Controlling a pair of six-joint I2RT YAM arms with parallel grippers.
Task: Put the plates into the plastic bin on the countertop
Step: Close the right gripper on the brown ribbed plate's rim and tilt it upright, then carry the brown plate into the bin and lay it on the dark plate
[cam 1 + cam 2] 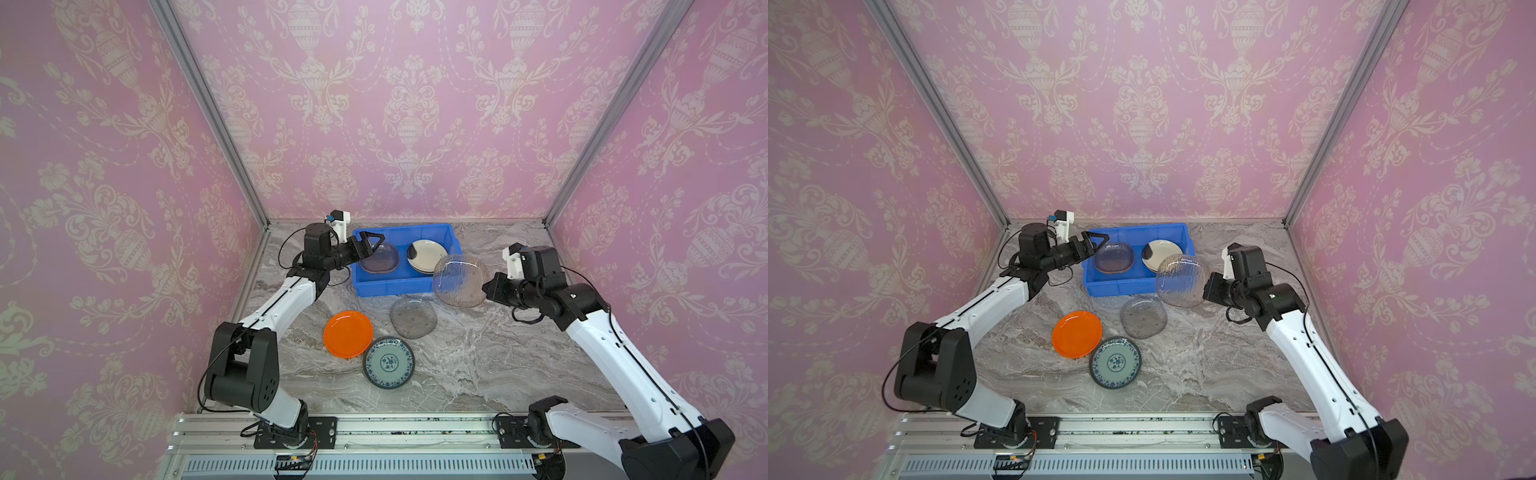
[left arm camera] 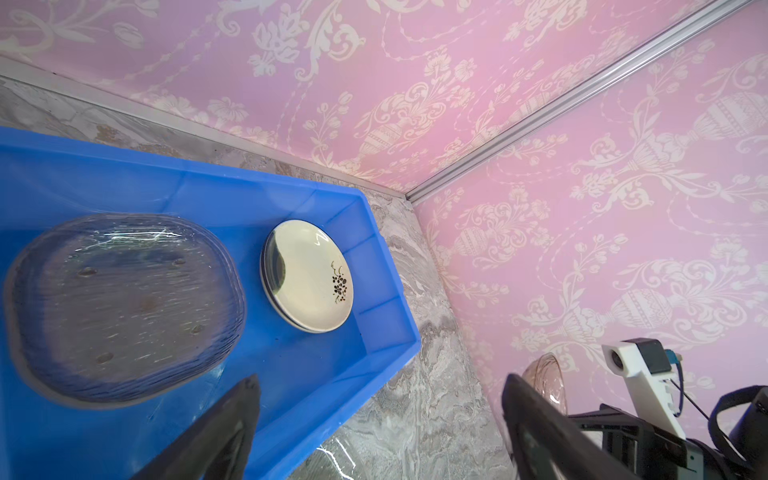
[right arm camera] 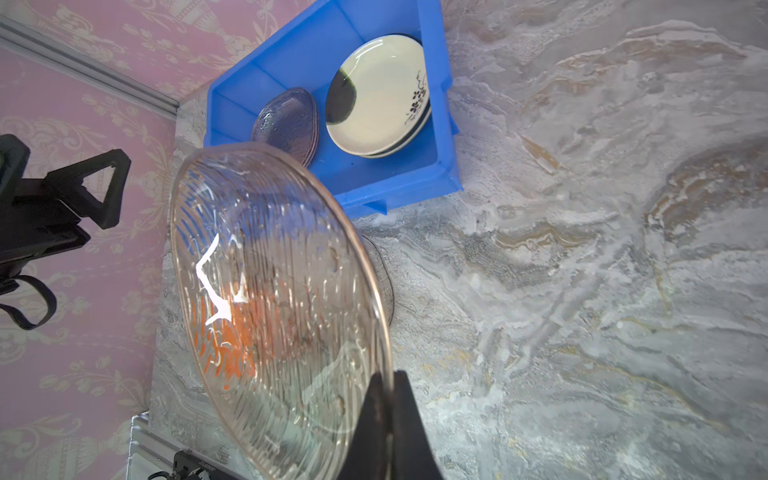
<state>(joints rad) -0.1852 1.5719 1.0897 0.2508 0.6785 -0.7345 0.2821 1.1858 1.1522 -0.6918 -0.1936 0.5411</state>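
My right gripper should keep carrying the plate toward the bin's uncovered glass stack (image 1: pixel 379 259), where the clear plate's free edge (image 1: pixel 435 281) points, until the plate lies on top.
My right gripper (image 1: pixel 485 287) (image 3: pixel 388 376) is shut on the rim of a clear ribbed glass plate (image 1: pixel 459 280) (image 3: pixel 274 299). The plate is tilted up in the air beside the near right corner of the blue plastic bin (image 1: pixel 395 287) (image 1: pixel 1125 287). In the bin lie stacked greyish glass plates (image 1: pixel 379 258) (image 2: pixel 124 307) on the left and stacked cream plates (image 1: pixel 426 257) (image 2: pixel 309 276) on the right. My left gripper (image 1: pixel 370 243) (image 2: pixel 382 378) hovers open and empty over the bin's left end. An orange plate (image 1: pixel 348 333), a teal floral plate (image 1: pixel 389 362) and a grey glass plate (image 1: pixel 413 316) lie on the countertop (image 1: pixel 478 353).
Pink patterned walls with aluminium corner rails close in the back and both sides. The bin stands a little way off the back wall. The three loose plates cluster in front of the bin, left of the middle. Both arm bases sit on the front rail (image 1: pixel 415 432).
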